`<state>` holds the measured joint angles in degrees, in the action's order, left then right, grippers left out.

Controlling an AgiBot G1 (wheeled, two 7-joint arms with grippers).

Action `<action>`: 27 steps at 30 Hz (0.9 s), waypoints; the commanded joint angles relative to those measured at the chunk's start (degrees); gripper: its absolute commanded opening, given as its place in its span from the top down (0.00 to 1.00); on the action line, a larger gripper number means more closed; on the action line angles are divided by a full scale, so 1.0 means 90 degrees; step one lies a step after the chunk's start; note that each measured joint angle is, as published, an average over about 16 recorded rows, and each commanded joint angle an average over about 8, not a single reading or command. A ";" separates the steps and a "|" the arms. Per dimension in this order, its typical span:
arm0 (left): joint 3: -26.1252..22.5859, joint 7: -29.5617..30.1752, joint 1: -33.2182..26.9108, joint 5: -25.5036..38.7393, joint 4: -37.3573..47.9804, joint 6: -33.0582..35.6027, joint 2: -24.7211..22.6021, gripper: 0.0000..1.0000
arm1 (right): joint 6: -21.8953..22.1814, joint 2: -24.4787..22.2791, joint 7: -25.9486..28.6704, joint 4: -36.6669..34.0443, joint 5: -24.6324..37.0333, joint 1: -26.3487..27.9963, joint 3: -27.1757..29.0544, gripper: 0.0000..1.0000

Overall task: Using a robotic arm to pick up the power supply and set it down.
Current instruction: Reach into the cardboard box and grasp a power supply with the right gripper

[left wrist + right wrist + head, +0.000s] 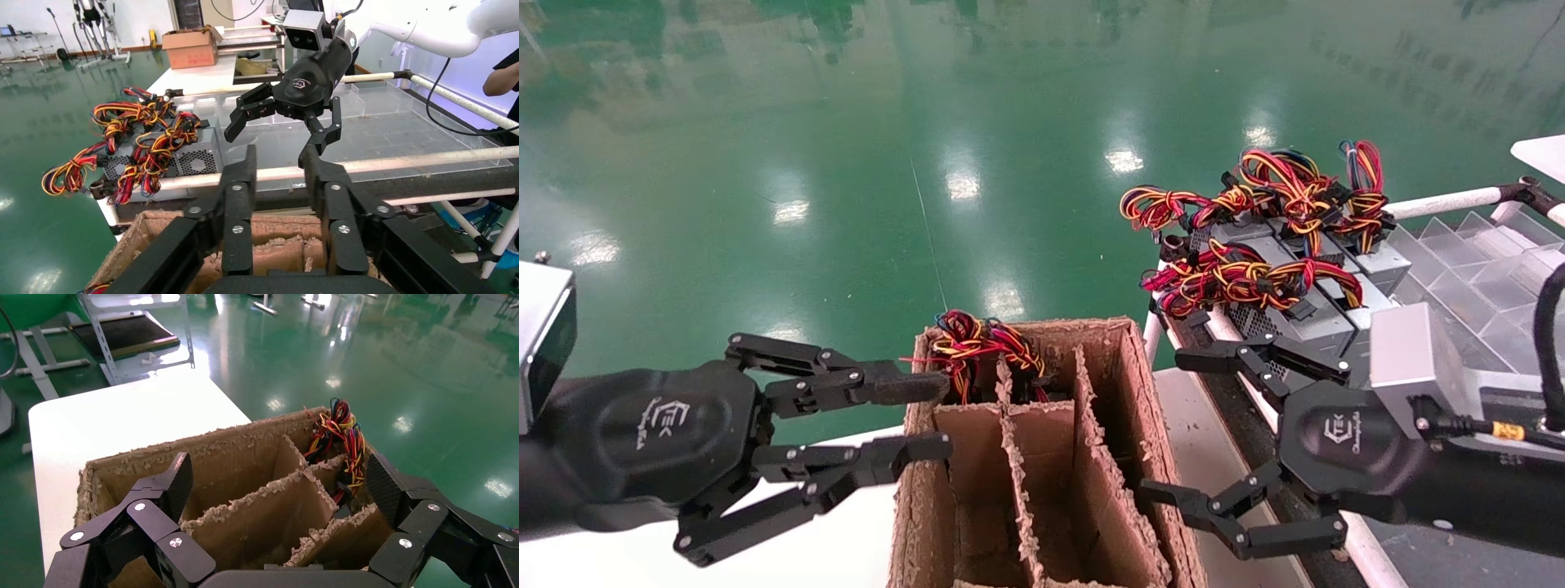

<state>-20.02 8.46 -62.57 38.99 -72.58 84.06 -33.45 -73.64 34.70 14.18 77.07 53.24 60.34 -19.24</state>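
Note:
The wires point(354, 454) go down to a grey edge inside the cardboard box. The power supply point(343, 512) will therefore come along and hang tilted when I lift its wires.
Several silver-grey power supplies point(1303, 314) with red, yellow and black wire bunches lie on a rack at the right; their vent side point(197, 159) shows in the left wrist view. Two more wire bunches point(975, 343) point(340, 433) stick out of two far compartments of a cardboard box point(915, 523); the units under them are mostly hidden. My left gripper point(932, 418) point(278, 168) is only slightly open and empty at the box's left rim. My right gripper point(1169, 425) point(280, 481) hangs wide open and empty between the box and the rack; it also shows as the far gripper point(287, 125) in the left wrist view.
The box point(214, 453) point(269, 228) has ragged cardboard dividers point(1091, 457) and stands on a white table point(846, 547). The rack has white tube rails point(1442, 200) and clear plastic partitions point(1483, 261). Glossy green floor point(928, 122) lies beyond.

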 commanded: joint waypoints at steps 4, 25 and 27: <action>0.0000 0.0000 0.0000 -0.0001 0.0001 0.0000 0.0000 0.00 | 0.0244 0.0251 0.0173 -0.0118 0.0338 0.0159 -0.0197 0.00; -0.0002 -0.0001 -0.0001 -0.0002 0.0002 0.0000 0.0001 0.00 | 0.1997 0.3321 0.2137 -0.1436 0.4026 0.2139 -0.2257 0.02; -0.0002 -0.0002 -0.0001 -0.0002 0.0002 0.0000 0.0001 0.00 | 0.2116 0.3417 0.2136 -0.1533 0.4141 0.2143 -0.2294 0.25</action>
<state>-20.04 8.44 -62.58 38.98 -72.56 84.07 -33.44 -54.72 64.99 33.15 63.49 89.88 79.32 -39.55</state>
